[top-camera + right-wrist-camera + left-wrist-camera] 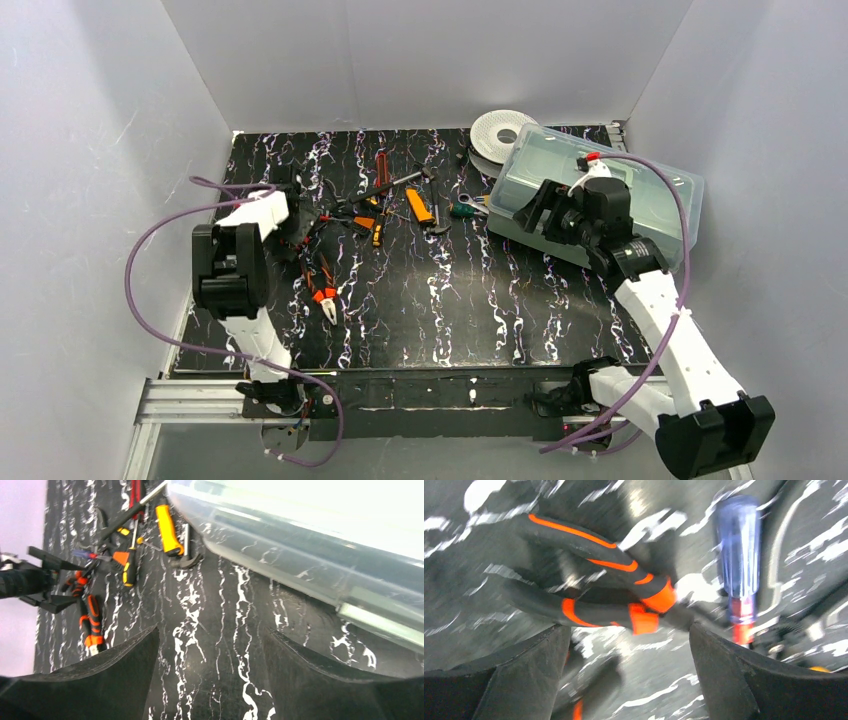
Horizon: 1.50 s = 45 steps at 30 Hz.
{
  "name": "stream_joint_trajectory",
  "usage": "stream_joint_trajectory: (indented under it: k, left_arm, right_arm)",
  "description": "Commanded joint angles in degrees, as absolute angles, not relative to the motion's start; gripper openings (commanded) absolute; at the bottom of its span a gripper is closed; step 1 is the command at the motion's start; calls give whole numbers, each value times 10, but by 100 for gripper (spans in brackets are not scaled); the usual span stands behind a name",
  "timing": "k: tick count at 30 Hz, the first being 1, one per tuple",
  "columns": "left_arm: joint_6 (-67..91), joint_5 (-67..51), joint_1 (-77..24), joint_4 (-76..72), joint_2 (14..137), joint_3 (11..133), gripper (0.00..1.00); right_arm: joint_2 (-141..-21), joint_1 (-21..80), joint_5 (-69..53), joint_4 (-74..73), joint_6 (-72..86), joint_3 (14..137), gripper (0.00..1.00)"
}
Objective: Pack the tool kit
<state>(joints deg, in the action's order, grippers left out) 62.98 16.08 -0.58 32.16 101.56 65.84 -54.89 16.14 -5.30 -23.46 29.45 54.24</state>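
Next, my left gripper leaves the pliers and first helps turn the tool kit box [545, 178] square from its near side [508, 231], since it stands slanted with its lid on.
The pale-green tool kit box [640, 205] stands at the back right with its clear lid on; its wall also shows in the right wrist view [300, 535]. Loose tools lie in a pile on the mat: red pliers [381, 170], a yellow-handled tool [418, 205] and a green-handled screwdriver [462, 208]. My left gripper [305, 225] is open and low at the pile's left end. In the left wrist view it [629, 630] has black-and-orange pliers [599, 595] just ahead of its fingertips and a blue-handled screwdriver [736, 555] to the right. My right gripper [528, 205] is open and empty beside the box's left wall, over bare mat [210, 630].
A white round spool [497, 130] lies behind the box's left corner. A second pair of orange-and-black pliers [322, 290] lies alone nearer the front left, also in the right wrist view [90, 620]. White walls enclose the black marbled mat [450, 300] on three sides.
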Motion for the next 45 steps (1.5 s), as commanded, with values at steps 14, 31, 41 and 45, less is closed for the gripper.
stream_joint_trajectory:
  k: [14, 31, 41, 45]
  left_arm:
    - [353, 123, -228, 259, 952, 793, 98]
    - [444, -168, -163, 53, 1216, 845, 93]
    - [417, -88, -110, 125, 1197, 863, 95]
    - [382, -87, -155, 139, 1171, 888, 93]
  right_arm:
    - [-654, 142, 214, -352, 228, 762, 83]
    - [-1135, -21, 219, -547, 90, 1342, 81]
    - [-1194, -60, 134, -609, 148, 1284, 81]
    - [-1115, -60, 40, -556, 159, 1128, 80]
